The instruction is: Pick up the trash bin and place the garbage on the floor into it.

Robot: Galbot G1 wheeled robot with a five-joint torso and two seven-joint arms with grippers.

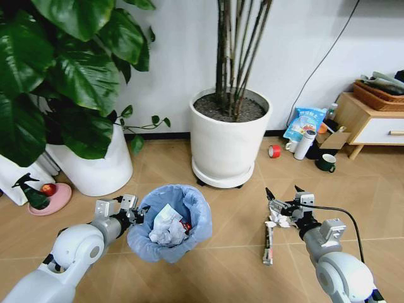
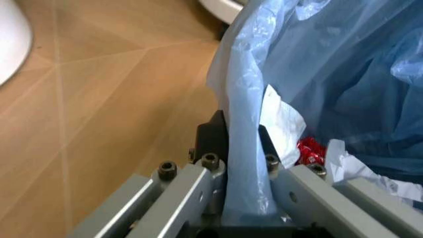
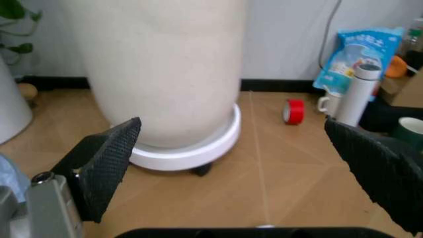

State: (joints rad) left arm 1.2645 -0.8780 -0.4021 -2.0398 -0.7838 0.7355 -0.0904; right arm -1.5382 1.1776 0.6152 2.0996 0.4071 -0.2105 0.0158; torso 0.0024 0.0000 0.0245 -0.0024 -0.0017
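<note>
I expect the printed plastic pen wrapper to stick out stiffly instead of hanging down when I lift it, because it lies with long, straight edges.
The trash bin, small and round with a crinkled light-blue bag, sits low between my arms. Inside lie crumpled white paper and a red wrapper. My left gripper is shut on the bin's near-left rim. The left wrist view shows that gripper pinching the blue bag's edge, with the red wrapper and white paper just inside. My right gripper hangs open just above garbage on the floor: a white scrap and a long printed strip.
A big white plant pot on a wheeled saucer stands straight ahead, another pot at the left with a green spray bottle. At the back right are a red tape roll, a white tumbler, a dark mug and a wooden cabinet.
</note>
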